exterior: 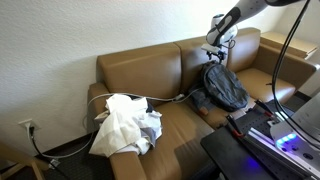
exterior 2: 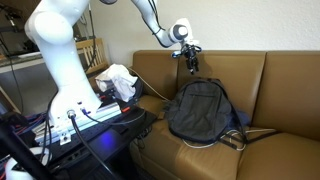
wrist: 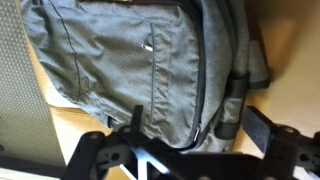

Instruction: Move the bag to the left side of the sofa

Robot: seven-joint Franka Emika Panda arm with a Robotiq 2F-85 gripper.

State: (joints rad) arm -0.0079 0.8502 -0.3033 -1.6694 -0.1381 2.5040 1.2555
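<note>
I expect the bag [exterior: 226, 88] to sag into a long, limp shape when I lift its top, because the grey fabric [wrist: 125, 65] is slumped in soft creases.
The bag is a grey backpack [exterior: 225, 88] leaning against the backrest of a brown sofa [exterior: 140, 68]. It shows in both exterior views [exterior 2: 200, 110] and fills the wrist view [wrist: 120, 60], with its dark zipper and black straps visible. My gripper [exterior: 217, 52] hangs just above the bag's top, near the backrest [exterior 2: 190, 62]. In the wrist view its two black fingers [wrist: 200, 130] stand apart on either side of the bag's edge. They are open and hold nothing.
A heap of white cloth [exterior: 125, 125] lies on the sofa's other end, also seen in an exterior view [exterior 2: 118, 80]. A cable [exterior: 165, 99] runs across the seat between cloth and bag. A black bench with equipment [exterior: 265, 135] stands before the sofa.
</note>
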